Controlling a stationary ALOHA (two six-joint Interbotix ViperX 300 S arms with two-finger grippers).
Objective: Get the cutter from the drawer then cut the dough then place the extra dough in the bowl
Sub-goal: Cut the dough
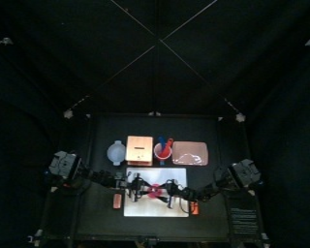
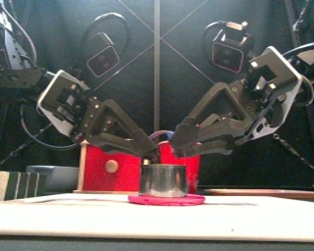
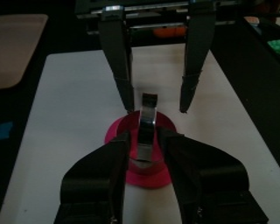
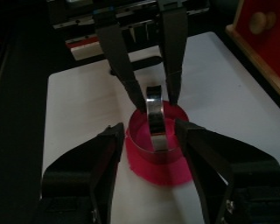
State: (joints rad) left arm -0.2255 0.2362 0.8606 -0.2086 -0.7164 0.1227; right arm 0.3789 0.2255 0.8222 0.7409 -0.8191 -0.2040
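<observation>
My gripper will make the cutter [image 3: 147, 131] sink into the flat pink dough [image 3: 150, 175] when it pushes. The dough reaches out past the cutter, so a rim of extra dough will stay around the cutter.
A round metal cutter [image 2: 164, 179] stands upright on a flat pink dough disc [image 2: 167, 200] on the white cutting board [image 2: 68, 208]. Both grippers hang over it, tips meeting just above its rim. My left gripper [image 2: 156, 150] comes from the left, my right gripper [image 2: 179, 150] from the right. In the left wrist view my left gripper [image 3: 149, 145] is open, jaws either side of the cutter [image 3: 146, 118]. In the right wrist view my right gripper [image 4: 150, 131] is open and straddles the cutter [image 4: 161, 118] and dough [image 4: 160, 166].
Behind the board stand the wooden box [image 1: 140, 147] with its red drawer front [image 2: 110, 167], the blue-grey bowl [image 1: 115, 151] to its left, a red cup [image 1: 165, 148] and the pink tray [image 1: 192, 152] to its right.
</observation>
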